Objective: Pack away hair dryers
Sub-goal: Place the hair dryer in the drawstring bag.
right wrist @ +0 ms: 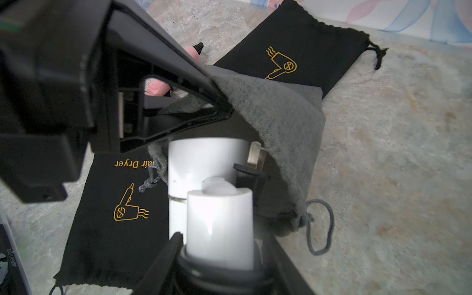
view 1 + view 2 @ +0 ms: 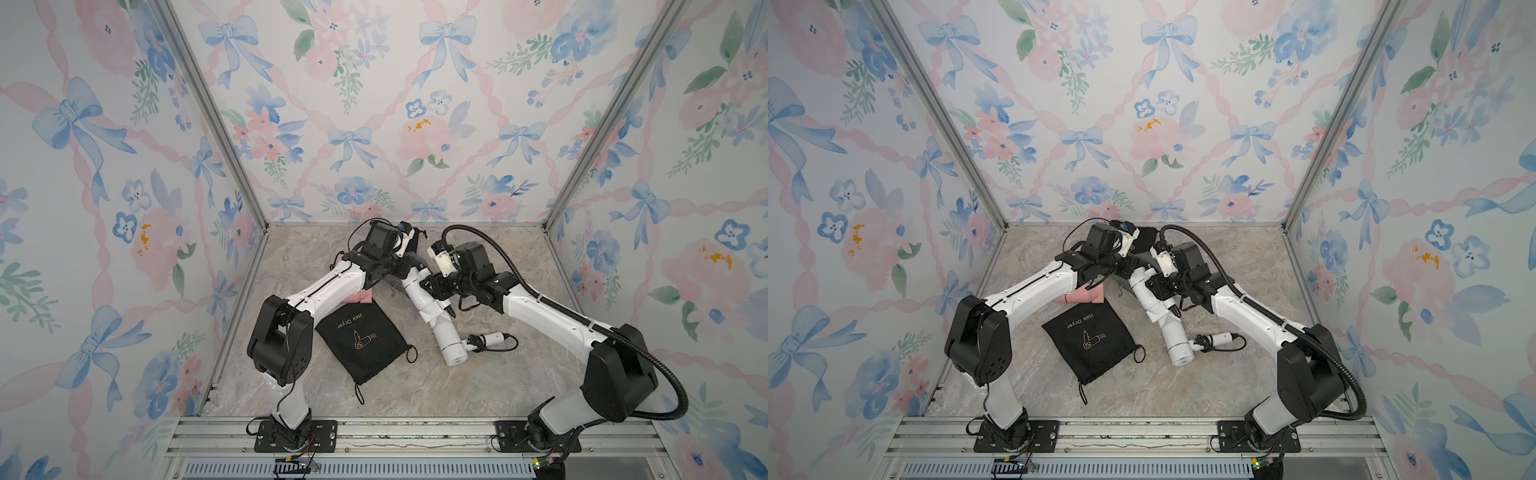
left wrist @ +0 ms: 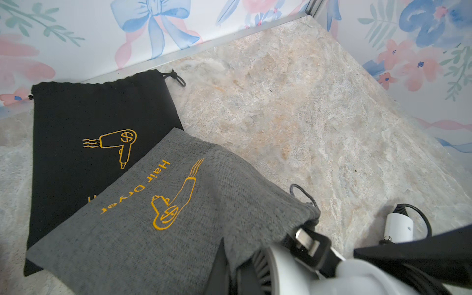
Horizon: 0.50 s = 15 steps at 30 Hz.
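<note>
My right gripper needs to turn the dryer straighter and push it deeper inside [image 1: 240,128], because the white hair dryer is going into the grey pouch at an angle, with its plug at the pouch's rim [image 1: 255,161].
My right gripper [image 1: 222,245] is shut on a white hair dryer [image 1: 219,217], and its rear end sits in the mouth of a grey drawstring pouch [image 1: 281,115]. My left gripper [image 3: 229,275] is shut on that grey pouch's [image 3: 153,229] rim and holds the mouth lifted. The dryer's plug [image 3: 306,242] shows at the opening. In both top views the held dryer [image 2: 417,286] [image 2: 1144,291] lies between the two wrists. A second white hair dryer [image 2: 449,345] lies on the table in front of it, with its handle and cord [image 2: 492,338] to the right. The pink hair dryer [image 2: 362,297] is partly hidden under my left forearm.
A flat black pouch [image 2: 361,345] with gold print lies front centre, strings trailing forward. Another black pouch [image 3: 89,122] lies by the back wall, partly under the grey one. Metal frame posts and wallpapered walls close in the marble table [image 2: 498,382].
</note>
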Motion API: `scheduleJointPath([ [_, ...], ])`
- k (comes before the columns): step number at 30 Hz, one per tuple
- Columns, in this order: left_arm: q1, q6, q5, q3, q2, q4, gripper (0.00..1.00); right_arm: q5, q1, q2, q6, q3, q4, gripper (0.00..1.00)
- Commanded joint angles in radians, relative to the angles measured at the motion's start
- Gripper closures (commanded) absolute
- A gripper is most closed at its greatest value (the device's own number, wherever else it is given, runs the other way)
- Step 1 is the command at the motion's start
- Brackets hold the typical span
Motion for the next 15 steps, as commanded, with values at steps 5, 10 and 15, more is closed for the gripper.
scheduleJointPath([
  [5,-0.009,-0.014,0.029,0.016,0.003,-0.005,0.94,-0.008,0.03,0.032,0.009,0.04,-0.027,0.66],
  [10,-0.018,-0.008,0.039,0.011,-0.015,-0.004,0.94,-0.03,0.03,0.072,0.022,0.052,-0.021,0.66],
  [15,-0.028,-0.001,0.042,0.006,-0.027,-0.005,0.94,-0.057,0.02,0.125,0.046,0.11,-0.041,0.66],
])
